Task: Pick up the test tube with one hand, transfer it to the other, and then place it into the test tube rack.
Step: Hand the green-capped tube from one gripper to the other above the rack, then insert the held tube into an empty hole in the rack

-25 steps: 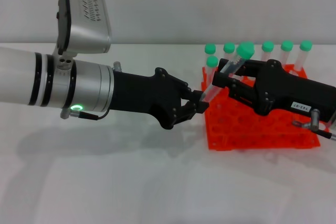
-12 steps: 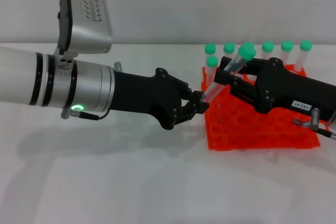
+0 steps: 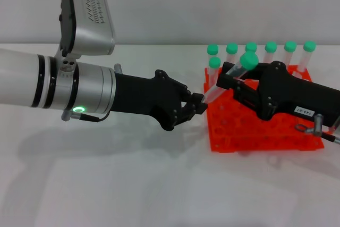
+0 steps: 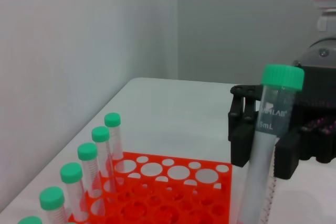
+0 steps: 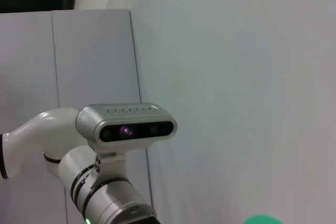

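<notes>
My left gripper is at the test tube's lower end (image 3: 209, 98). It should move away before my right gripper stands the tube in the rack (image 3: 230, 97).
The test tube (image 3: 214, 91) hangs tilted over the far left corner of the orange test tube rack (image 3: 249, 131), green cap up. My right gripper (image 3: 229, 80), black with a white label, is shut on the tube's upper part just below the cap. My left gripper (image 3: 200, 104), on the silver-white forearm, is shut on the tube's lower end. In the left wrist view the tube (image 4: 268, 145) stands close in front, with the right gripper (image 4: 262, 140) clasping it over the rack (image 4: 157, 182). The tube's cap (image 5: 260, 220) shows at the edge of the right wrist view.
Several other green-capped tubes (image 3: 271, 48) stand in the rack's back row; they also show in the left wrist view (image 4: 86, 153). A white wall rises behind the table. The left arm's wrist camera (image 5: 126, 124) faces the right wrist view.
The right gripper has closed in on the tube, and the cap has tipped slightly toward the front. The left gripper's fingertips have drawn back a little to the left.
</notes>
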`<state>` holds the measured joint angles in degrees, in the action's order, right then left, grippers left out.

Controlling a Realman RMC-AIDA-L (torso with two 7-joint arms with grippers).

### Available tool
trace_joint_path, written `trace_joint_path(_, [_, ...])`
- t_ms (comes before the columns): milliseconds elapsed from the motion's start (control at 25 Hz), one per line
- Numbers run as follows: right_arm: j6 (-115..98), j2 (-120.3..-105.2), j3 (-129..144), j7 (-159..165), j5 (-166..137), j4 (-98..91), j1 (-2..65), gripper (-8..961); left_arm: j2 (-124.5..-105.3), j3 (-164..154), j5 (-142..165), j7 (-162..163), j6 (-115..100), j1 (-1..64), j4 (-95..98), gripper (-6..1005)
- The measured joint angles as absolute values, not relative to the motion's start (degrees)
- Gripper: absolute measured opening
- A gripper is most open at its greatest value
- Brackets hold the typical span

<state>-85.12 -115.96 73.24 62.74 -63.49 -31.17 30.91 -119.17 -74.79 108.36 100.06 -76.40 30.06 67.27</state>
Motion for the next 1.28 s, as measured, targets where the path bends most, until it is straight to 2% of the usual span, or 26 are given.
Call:
trace_joint_path(280, [-84.81,-115.85,73.18,62.71,-63.49,-31.12,30.8,206,-119.12,-73.98,108.36,100.46,-76.21,29.82,67.62,185])
trace_joint_path(520, [-83.98,-115.54,73.0,62.64,-62.91,-31.19,30.58,205,-119.16,-69.48,107.84,100.42,-75.64,26.78,67.6,256])
trace_joint_path(640, [-82.68,-115.5,72.98,62.35,-62.89,-31.35,30.64,205,-119.2,-67.31,107.32,100.12,-75.3,24.23,67.3,470])
trace_joint_path(1040, [-74.38,-115.55,72.94,59.54,-62.83,-31.63,31.18,205,-119.18,-66.06,97.75,94.52,-67.93,13.26,65.41,714])
trace_joint_path(1240, [-68.89,-115.3,72.67,58.24,-62.83,-31.59,31.24,205,-119.18,-65.97,77.41,77.38,-64.48,6.94,57.34,893])
trace_joint_path(1280, [-67.65,-115.3,72.67,57.8,-62.83,-31.58,31.4,205,-119.18,-65.97,75.5,75.74,-64.51,6.36,56.41,893])
